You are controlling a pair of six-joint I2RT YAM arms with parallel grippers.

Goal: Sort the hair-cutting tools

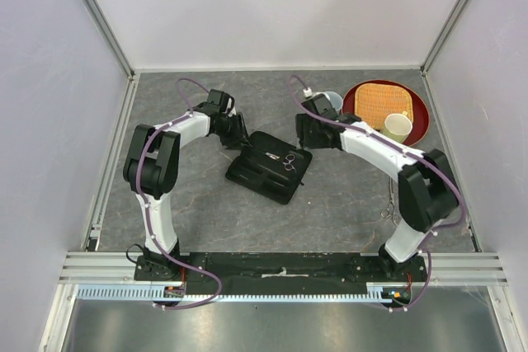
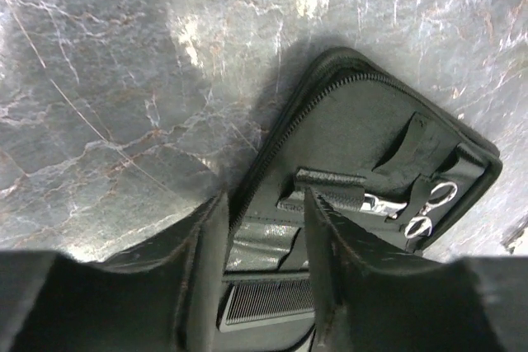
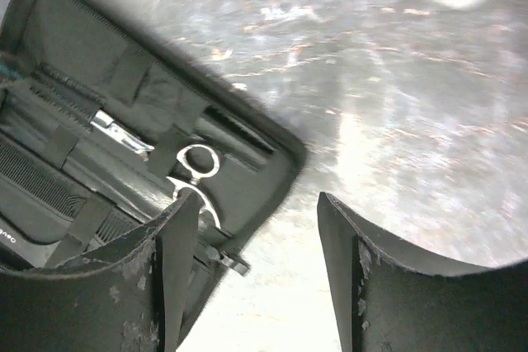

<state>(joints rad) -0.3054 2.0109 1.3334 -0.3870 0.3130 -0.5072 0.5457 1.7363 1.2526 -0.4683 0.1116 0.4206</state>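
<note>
I should use my right gripper to pick up the thin scissors point(image 1: 390, 205) and carry them over to the open case point(image 1: 271, 167), because they lie out of my left gripper's reach.
A black zip case point(image 1: 266, 172) lies open in the middle of the table. One pair of silver scissors point(image 1: 289, 161) is strapped inside it; its finger rings point(image 2: 437, 197) point(image 3: 196, 162) show in both wrist views. A black comb point(image 2: 264, 298) sits in a lower pocket of the case. A second pair of thin scissors point(image 1: 387, 206) lies on the table beside the right arm. My left gripper point(image 2: 264, 204) hovers open over the case's left edge, nothing between its fingers. My right gripper point(image 3: 257, 204) stands open at the case's right corner, over bare table.
A red round tray point(image 1: 418, 113) with a woven mat point(image 1: 382, 103) and a pale cup point(image 1: 398, 127) stands at the back right. A white cup point(image 1: 332, 100) sits next to it behind the right wrist. White walls enclose the stone-patterned table.
</note>
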